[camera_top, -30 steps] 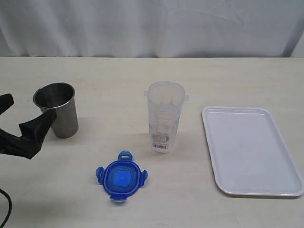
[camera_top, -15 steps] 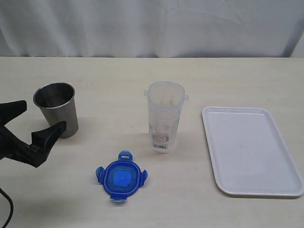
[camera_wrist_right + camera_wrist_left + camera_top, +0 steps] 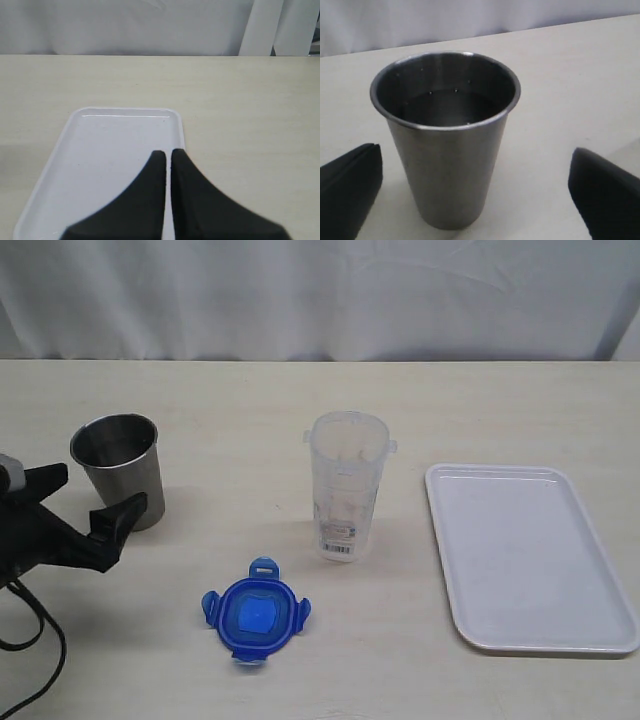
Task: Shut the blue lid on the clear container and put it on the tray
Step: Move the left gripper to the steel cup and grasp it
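My left gripper's open fingers have room for the upright grey steel cup (image 3: 115, 445), so I should move forward next until they sit either side of its body (image 3: 136, 482), then close.
The blue lid (image 3: 255, 612) lies flat on the table near the front, flaps spread. Behind it and to the right the clear container (image 3: 348, 485) stands upright and uncovered, barcode label low on its side. At the right lies the white tray (image 3: 530, 560), with nothing on it. My left gripper (image 3: 100, 490) is at the far left, open and holding nothing, well left of the lid. In the right wrist view my right gripper (image 3: 167, 154) is shut, empty, hovering over the tray (image 3: 110, 150) near its rim. It is out of the exterior view.
A grey steel cup (image 3: 120, 470) stands upright at the left, right in front of the open left fingers (image 3: 350, 187); in the left wrist view the cup (image 3: 447, 135) fills the gap ahead. A white curtain hangs behind the table.
My left gripper has moved right and down, closing in on the steel cup. Lid, container and tray have not moved.
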Robot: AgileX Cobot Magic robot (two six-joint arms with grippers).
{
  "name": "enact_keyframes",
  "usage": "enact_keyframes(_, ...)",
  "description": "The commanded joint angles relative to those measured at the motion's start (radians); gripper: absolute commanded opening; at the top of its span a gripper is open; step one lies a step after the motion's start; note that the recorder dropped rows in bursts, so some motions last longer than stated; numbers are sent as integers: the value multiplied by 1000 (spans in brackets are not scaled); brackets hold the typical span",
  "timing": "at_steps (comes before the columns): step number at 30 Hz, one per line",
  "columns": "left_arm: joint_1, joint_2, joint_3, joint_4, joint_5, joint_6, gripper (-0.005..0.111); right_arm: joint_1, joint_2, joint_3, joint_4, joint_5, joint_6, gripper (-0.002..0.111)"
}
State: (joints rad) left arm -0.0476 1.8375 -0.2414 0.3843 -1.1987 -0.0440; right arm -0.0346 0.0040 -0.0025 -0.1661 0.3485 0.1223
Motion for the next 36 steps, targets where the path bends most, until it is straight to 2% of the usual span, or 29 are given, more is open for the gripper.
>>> enact_keyframes(1,5,87,-64,3,-22,6,105,2,-4,3,5,2,-3,5)
enact_keyframes(11,5,213,-188,3,-20,6,105,2,-4,3,5,2,-3,5)
enact_keyframes(23,5,285,-270,23,-6,2,105,2,-4,3,5,2,-3,5)
enact_keyframes(36,5,301,-284,27,-22,-6,105,2,-4,3,5,2,-3,5)
